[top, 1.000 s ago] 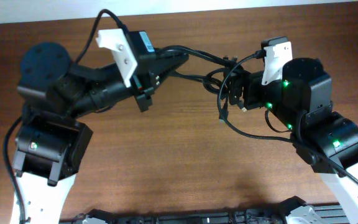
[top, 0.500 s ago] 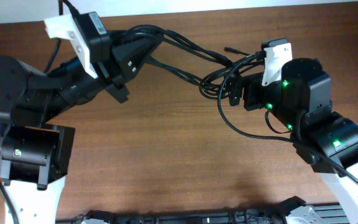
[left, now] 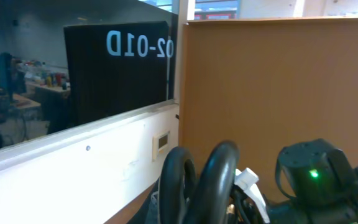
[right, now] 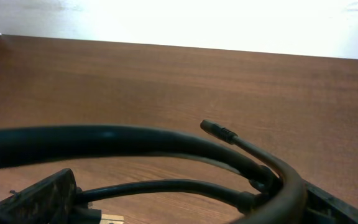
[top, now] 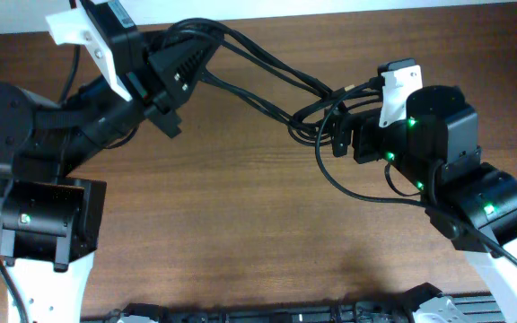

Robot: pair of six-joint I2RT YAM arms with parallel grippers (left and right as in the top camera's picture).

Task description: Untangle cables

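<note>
Next, I lay the cables, stretched tight into a tangle at my right gripper (top: 315,121), loose onto the wooden table (top: 209,157) with my left gripper before taking a cable piece.
Several thin black cables (top: 267,67) stretch taut across the back of the wooden table, from my left gripper (top: 206,47) to a tangle at my right gripper (top: 337,135). The left gripper is raised at the back left and shut on the bundle; in the left wrist view the cables (left: 219,180) rise as two thick loops right in front of the lens. My right gripper stands open, and the strands (right: 135,140) drape across its spread fingers (right: 42,196). One small plug (right: 218,130) sticks up free. The right arm's own camera cable (top: 357,193) loops down over the table below the right gripper.
The brown table (top: 240,224) runs to a white wall at the back. A black bar (top: 258,314) lies along the front edge. The left wrist view shows a brown partition (left: 278,81) and a dark screen (left: 117,68) behind the table.
My left gripper has swung up and to the left with the cables in it, drawing the strands out long from the tangle. The right arm has stayed in place.
</note>
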